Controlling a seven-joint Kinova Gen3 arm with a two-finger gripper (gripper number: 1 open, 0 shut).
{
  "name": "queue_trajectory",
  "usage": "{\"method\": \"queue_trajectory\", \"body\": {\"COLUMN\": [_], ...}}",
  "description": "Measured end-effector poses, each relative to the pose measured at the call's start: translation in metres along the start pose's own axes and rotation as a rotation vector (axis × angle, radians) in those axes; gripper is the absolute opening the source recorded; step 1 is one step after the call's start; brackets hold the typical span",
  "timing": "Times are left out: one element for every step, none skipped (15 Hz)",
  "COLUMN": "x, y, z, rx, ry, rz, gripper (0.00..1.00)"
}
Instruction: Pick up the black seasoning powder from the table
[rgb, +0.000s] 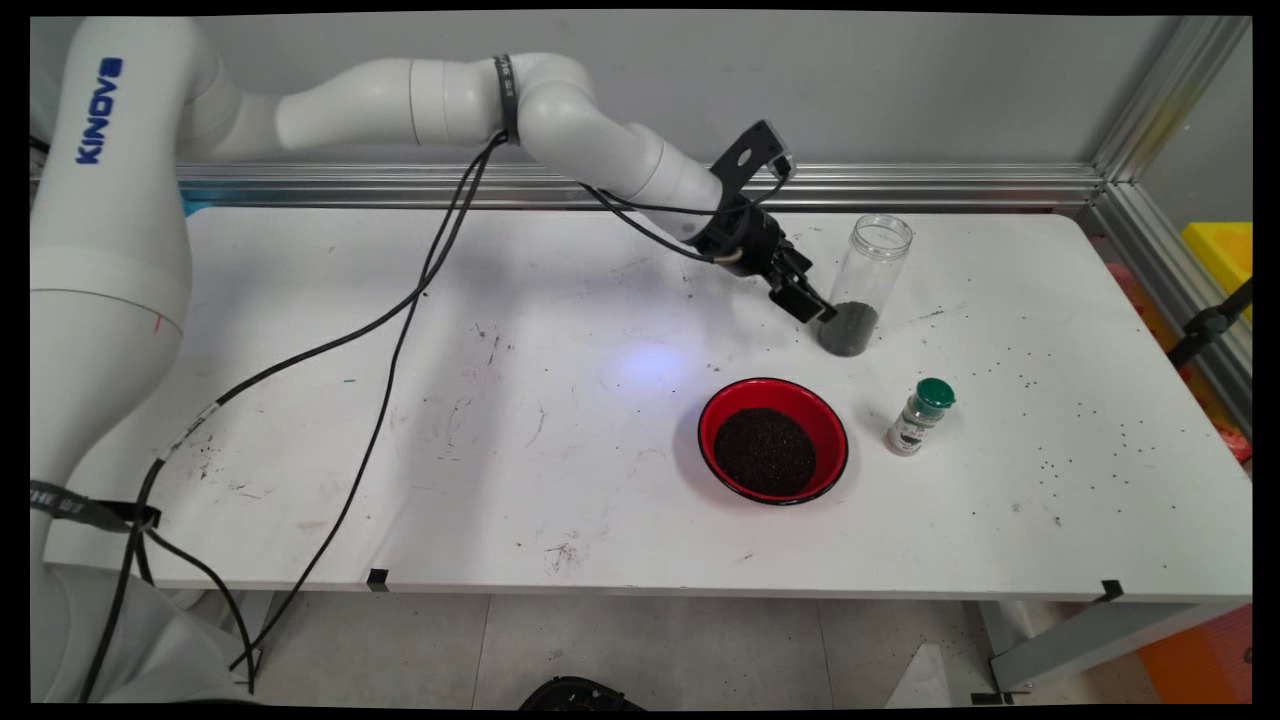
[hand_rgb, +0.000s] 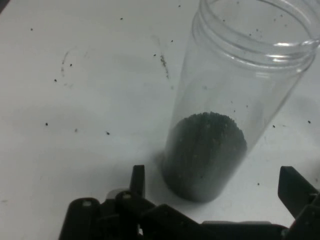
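Observation:
Loose grains (rgb: 1028, 384) are scattered next to the open clear jar. Its dark grains (rgb: 849, 330) will therefore slide to the jar's opening and flow out when I pour.
A tall clear jar (rgb: 866, 284) with no lid stands upright on the white table (rgb: 300, 400), its bottom third filled with dark grains. My gripper (rgb: 812, 302) is low, just left of the jar's base, and open. In the hand view the jar (hand_rgb: 225, 115) rises between my two fingers, one fingertip (hand_rgb: 137, 180) to its left and the other (hand_rgb: 295, 190) to its right, neither touching it. Nothing is held.
A red bowl (rgb: 772, 440) of dark grains sits in front of the jar. A small spice shaker with a green cap (rgb: 920, 416) stands to the bowl's right. Loose grains dot the table's right side. An aluminium rail (rgb: 900, 185) runs along the back.

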Motion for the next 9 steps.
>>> {"method": "queue_trajectory", "body": {"x": [-0.001,-0.003,-0.003,-0.004,-0.005,-0.006,-0.007,-0.008,-0.009], "y": [0.000,0.001,0.001,0.001,0.001,0.001,0.001,0.001,0.001], "z": [0.004,0.008,0.010,0.013,0.016,0.019,0.022,0.024,0.027], "rx": [-0.002,-0.004,-0.006,-0.008,-0.009,-0.010,-0.011,-0.012,-0.014], "ry": [0.004,0.008,0.011,0.016,0.020,0.023,0.027,0.030,0.034], "rz": [-0.008,-0.012,-0.015,-0.017,-0.018,-0.020,-0.023,-0.026,-0.028], "gripper": [1.00,1.00,1.00,1.00,1.00,1.00,1.00,1.00,1.00]}}
